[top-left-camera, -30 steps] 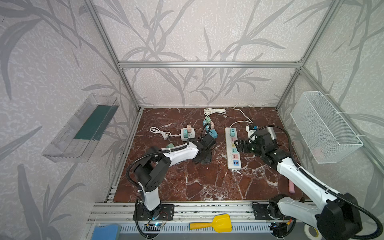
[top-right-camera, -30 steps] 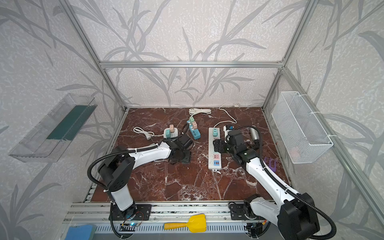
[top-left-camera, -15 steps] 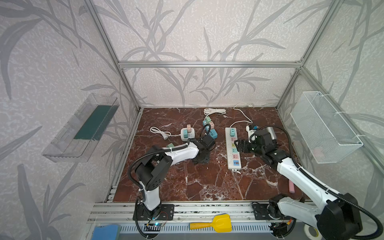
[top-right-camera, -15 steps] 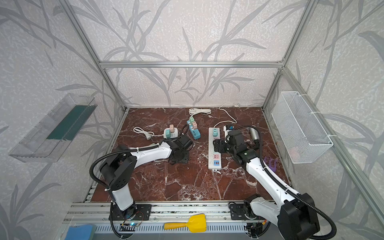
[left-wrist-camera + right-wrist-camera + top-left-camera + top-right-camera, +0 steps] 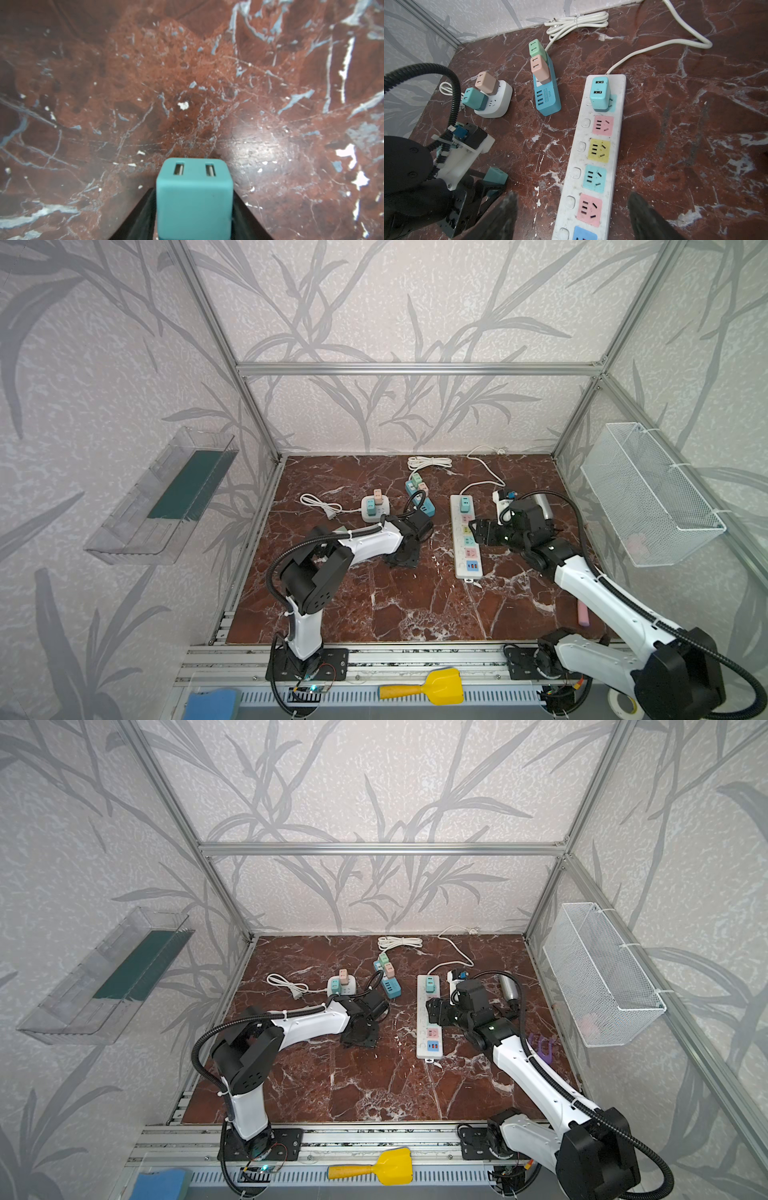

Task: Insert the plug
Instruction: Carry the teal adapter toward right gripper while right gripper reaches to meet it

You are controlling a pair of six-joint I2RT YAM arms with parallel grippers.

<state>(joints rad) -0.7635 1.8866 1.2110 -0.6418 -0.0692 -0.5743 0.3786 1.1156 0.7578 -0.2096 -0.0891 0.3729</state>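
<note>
The teal plug [image 5: 194, 200] is in my left gripper and the white power strip [image 5: 468, 540] is under my right gripper, so next I raise the plug and pass it across first.
A teal plug [image 5: 194, 197] with two slots in its end face sits between the black fingers of my left gripper [image 5: 193, 192], which is shut on it just above the red marble table [image 5: 187, 83]. From the right wrist view the same plug [image 5: 495, 175] shows in those fingers. In both top views the left gripper [image 5: 405, 558] [image 5: 359, 1033] points down at the table left of the white power strip [image 5: 465, 535] [image 5: 428, 1019]. My right gripper [image 5: 571, 204] is open, one finger on each side of the strip [image 5: 593, 158], over its pink socket [image 5: 589, 208].
Another teal plug [image 5: 599, 93] sits in the strip's far socket. A blue strip [image 5: 548, 97] and a white cube socket [image 5: 496, 101] each carry two plugs. White cables [image 5: 428, 463] lie at the back. A pink object [image 5: 583, 611] lies front right. A wire basket [image 5: 648, 497] hangs on the right wall.
My left gripper's jaws have closed in on the teal plug. Both arms have stayed almost where they were.
</note>
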